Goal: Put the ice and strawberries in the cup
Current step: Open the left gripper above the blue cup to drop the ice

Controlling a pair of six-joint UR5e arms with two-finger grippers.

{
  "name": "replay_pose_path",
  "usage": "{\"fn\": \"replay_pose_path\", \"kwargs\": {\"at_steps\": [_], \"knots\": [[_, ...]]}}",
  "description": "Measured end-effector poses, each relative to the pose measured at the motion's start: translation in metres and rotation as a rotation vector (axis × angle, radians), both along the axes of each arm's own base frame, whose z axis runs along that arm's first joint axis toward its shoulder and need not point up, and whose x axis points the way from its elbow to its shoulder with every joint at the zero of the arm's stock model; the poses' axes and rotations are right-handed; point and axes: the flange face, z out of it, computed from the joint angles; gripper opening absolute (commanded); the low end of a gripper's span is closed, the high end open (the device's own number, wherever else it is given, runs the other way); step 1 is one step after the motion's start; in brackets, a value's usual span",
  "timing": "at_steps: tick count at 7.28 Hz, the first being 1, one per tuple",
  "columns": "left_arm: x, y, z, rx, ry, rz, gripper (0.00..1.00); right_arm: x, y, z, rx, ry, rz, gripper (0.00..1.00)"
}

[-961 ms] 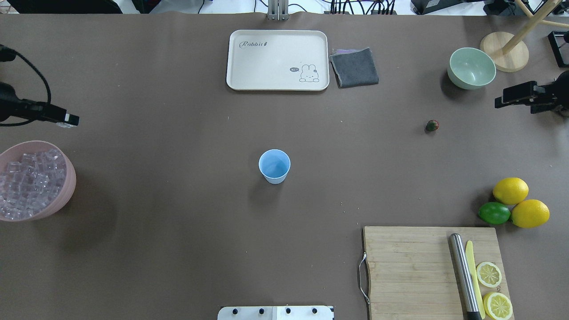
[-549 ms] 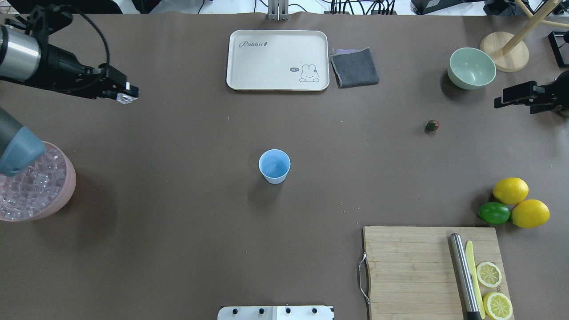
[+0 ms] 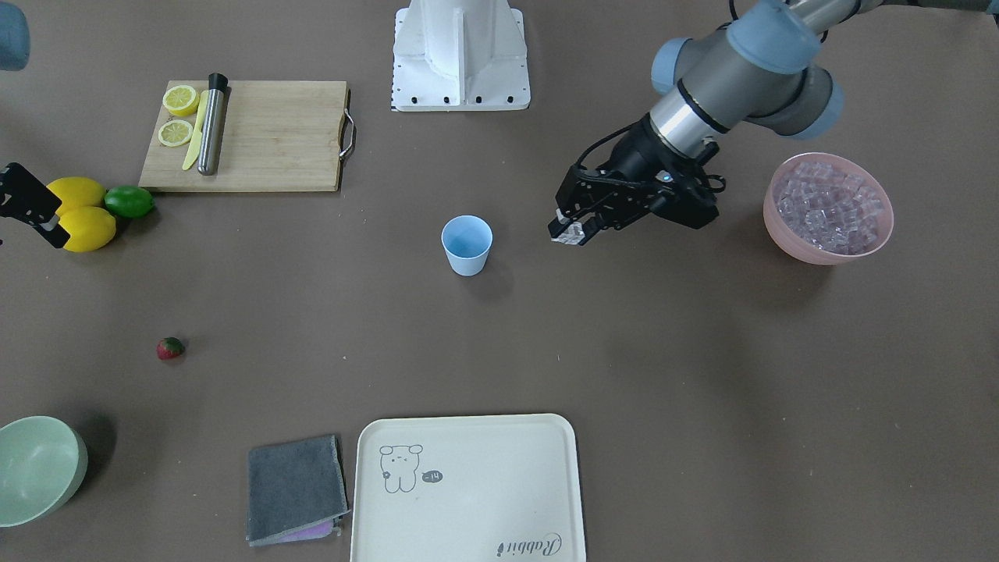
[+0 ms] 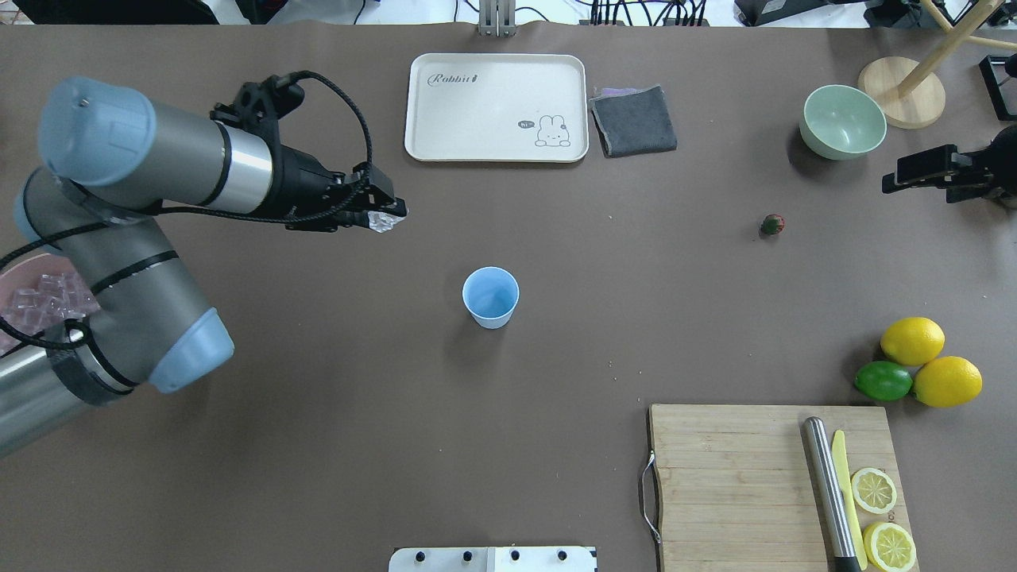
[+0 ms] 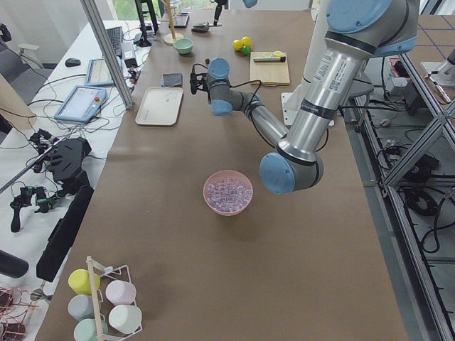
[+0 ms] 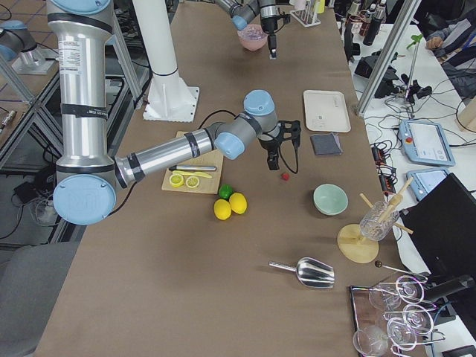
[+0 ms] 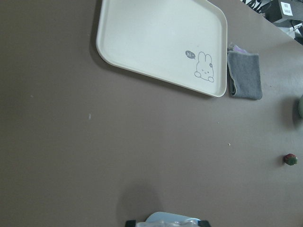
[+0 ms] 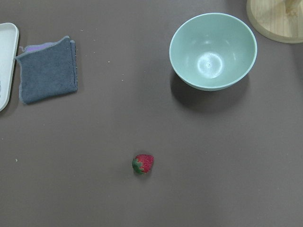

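My left gripper should continue to move until the ice cube (image 3: 570,235) hangs over the cup's opening (image 3: 466,236), because the cube sticks out from its fingers and the pale-blue cup is open.
The pale-blue cup (image 4: 490,295) stands upright and empty mid-table; it also shows in the front view (image 3: 467,243). My left gripper (image 4: 385,216) is shut on one clear ice cube (image 4: 384,223) and holds it above the table, to the left of and beyond the cup, as the front view (image 3: 567,232) also shows. The rest of the ice (image 3: 831,199) fills the pink bowl (image 3: 827,254), partly hidden under my left arm in the overhead view. The strawberry (image 4: 772,225) lies on the table, below my right wrist camera (image 8: 143,163). My right gripper (image 4: 894,179) hovers open at the right edge.
A cream tray (image 4: 496,107), a grey cloth (image 4: 633,121) and a pale-green bowl (image 4: 843,121) sit along the far side. Two lemons (image 4: 912,340) and a lime (image 4: 883,381) lie at the right. A cutting board (image 4: 731,485) with tools and lemon slices is near right.
My left arm has swung from the table's left edge, by the pink bowl, rightward toward the cup, carrying the ice cube. The right arm has not moved.
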Motion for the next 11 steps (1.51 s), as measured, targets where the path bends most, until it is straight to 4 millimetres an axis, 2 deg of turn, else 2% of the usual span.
{"fn": "replay_pose_path", "kwargs": {"at_steps": [3, 4, 6, 7, 8, 9, 10, 11], "knots": [[0.071, 0.041, -0.025, -0.041, 0.03, -0.006, 0.0, -0.001, -0.002, -0.003, 0.007, 0.001, 0.003, 1.0], [0.087, 0.049, -0.028, -0.042, 0.028, -0.013, 0.0, -0.001, -0.002, -0.003, 0.011, 0.005, 0.006, 1.0], [0.107, 0.047, -0.027, -0.047, 0.016, -0.029, 0.0, -0.003, -0.003, -0.003, 0.016, 0.009, 0.005, 1.0], [0.112, 0.045, -0.026, -0.05, 0.011, -0.032, 0.17, -0.004, -0.003, -0.003, 0.018, 0.012, 0.004, 1.0], [0.114, 0.043, -0.026, -0.05, 0.008, -0.032, 0.68, -0.006, -0.003, -0.003, 0.02, 0.016, 0.004, 1.0], [0.115, 0.043, -0.025, -0.049, 0.006, -0.031, 0.75, -0.007, -0.004, -0.003, 0.023, 0.02, 0.005, 1.0], [0.116, 0.043, -0.024, -0.048, 0.004, -0.031, 0.97, -0.009, -0.004, -0.002, 0.024, 0.022, 0.004, 1.0], [0.116, 0.043, -0.023, -0.049, 0.003, -0.031, 0.98, -0.01, -0.003, -0.002, 0.024, 0.023, 0.003, 1.0]]}}
